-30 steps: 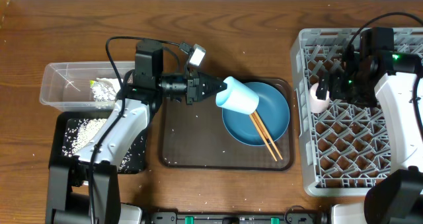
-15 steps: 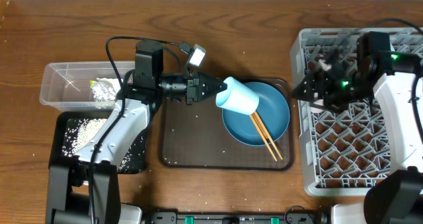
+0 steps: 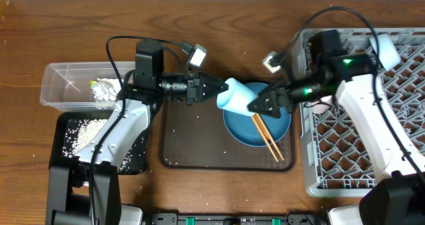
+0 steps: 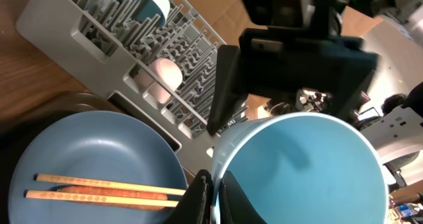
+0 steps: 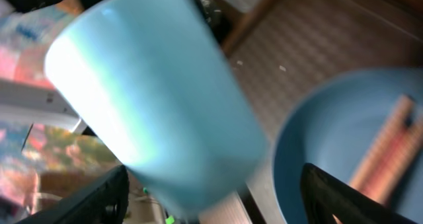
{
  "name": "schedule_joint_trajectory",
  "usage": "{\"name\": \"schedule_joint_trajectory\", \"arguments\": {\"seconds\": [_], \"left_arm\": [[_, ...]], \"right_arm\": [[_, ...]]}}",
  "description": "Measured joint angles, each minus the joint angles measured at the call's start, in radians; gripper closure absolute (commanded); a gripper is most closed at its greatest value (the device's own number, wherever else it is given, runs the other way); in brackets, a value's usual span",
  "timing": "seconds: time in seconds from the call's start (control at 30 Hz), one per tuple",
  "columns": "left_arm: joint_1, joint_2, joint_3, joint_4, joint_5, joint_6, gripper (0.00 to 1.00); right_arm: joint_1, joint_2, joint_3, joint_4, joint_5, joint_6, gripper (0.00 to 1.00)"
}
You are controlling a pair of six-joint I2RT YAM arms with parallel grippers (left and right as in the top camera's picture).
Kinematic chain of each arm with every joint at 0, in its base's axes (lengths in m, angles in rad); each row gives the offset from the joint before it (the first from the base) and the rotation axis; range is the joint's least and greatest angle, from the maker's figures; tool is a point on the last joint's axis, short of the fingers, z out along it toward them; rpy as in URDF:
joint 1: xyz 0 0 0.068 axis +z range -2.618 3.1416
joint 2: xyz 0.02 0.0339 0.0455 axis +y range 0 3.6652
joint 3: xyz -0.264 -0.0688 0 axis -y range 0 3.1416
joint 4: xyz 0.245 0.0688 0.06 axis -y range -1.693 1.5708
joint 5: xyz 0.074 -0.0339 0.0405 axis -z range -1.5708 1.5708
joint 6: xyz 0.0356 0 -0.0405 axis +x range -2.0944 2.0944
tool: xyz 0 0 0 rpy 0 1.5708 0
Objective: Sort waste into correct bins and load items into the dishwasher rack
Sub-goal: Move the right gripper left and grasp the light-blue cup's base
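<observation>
The light blue cup is in my left gripper, held by its rim (image 3: 229,83), far from the dishwasher rack, so next my right gripper takes it over at the cup's base (image 3: 252,104).
My left gripper (image 3: 222,91) is shut on the rim of a light blue cup (image 3: 238,97) and holds it on its side above the blue plate (image 3: 275,119). In the left wrist view the fingers (image 4: 213,191) pinch the cup wall (image 4: 310,164). My right gripper (image 3: 257,105) is open at the cup's base. In the right wrist view its fingers (image 5: 218,204) spread on either side of the cup (image 5: 158,98), not closed on it. Two chopsticks (image 3: 269,137) lie on the plate. The plate sits on a brown tray (image 3: 192,142).
The grey dishwasher rack (image 3: 358,145) stands at the right with a pink cup (image 4: 165,72) and a pale blue item (image 3: 385,49) in it. A clear bin (image 3: 66,85) with crumpled waste and a black bin (image 3: 86,142) with white bits stand at the left.
My right arm has swung left from the rack to the cup held by my left gripper. The left arm and the cup have not moved.
</observation>
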Motion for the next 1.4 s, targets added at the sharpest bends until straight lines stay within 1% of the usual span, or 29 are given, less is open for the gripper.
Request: {"name": "schedule_joint_trajectory", "arguments": {"seconds": [0.2, 0.27, 0.5, 0.57, 0.6, 0.67, 0.83, 1.03, 1.2, 1.4], "left_arm": [[0.000, 0.000, 0.000, 0.000, 0.011, 0.000, 0.92], [0.000, 0.000, 0.000, 0.000, 0.012, 0.000, 0.92], [0.000, 0.000, 0.000, 0.000, 0.030, 0.000, 0.92], [0.000, 0.000, 0.000, 0.000, 0.031, 0.000, 0.92], [0.000, 0.000, 0.000, 0.000, 0.031, 0.000, 0.87], [0.000, 0.000, 0.000, 0.002, 0.029, 0.003, 0.84], [0.000, 0.000, 0.000, 0.000, 0.023, 0.003, 0.84], [0.000, 0.000, 0.000, -0.003, 0.010, 0.008, 0.83], [0.002, 0.000, 0.000, -0.003, 0.001, 0.024, 0.83], [0.002, 0.000, 0.000, -0.003, 0.004, 0.027, 0.83]], "right_arm": [[0.068, 0.000, 0.000, 0.004, -0.030, -0.069, 0.22], [0.076, 0.000, 0.000, 0.003, -0.030, -0.080, 0.27], [0.085, 0.000, 0.000, -0.005, -0.030, -0.099, 0.35], [0.085, 0.000, 0.000, -0.006, -0.030, -0.100, 0.39], [0.085, 0.000, -0.001, -0.006, -0.030, -0.101, 0.40], [0.085, 0.000, -0.001, -0.006, -0.031, -0.103, 0.44], [0.084, 0.000, -0.001, -0.005, -0.032, -0.103, 0.46], [0.039, 0.000, 0.000, 0.003, -0.047, -0.093, 0.53], [-0.017, 0.000, 0.000, 0.045, -0.053, -0.036, 0.59], [-0.053, 0.000, 0.000, 0.068, -0.044, 0.016, 0.60]]}}
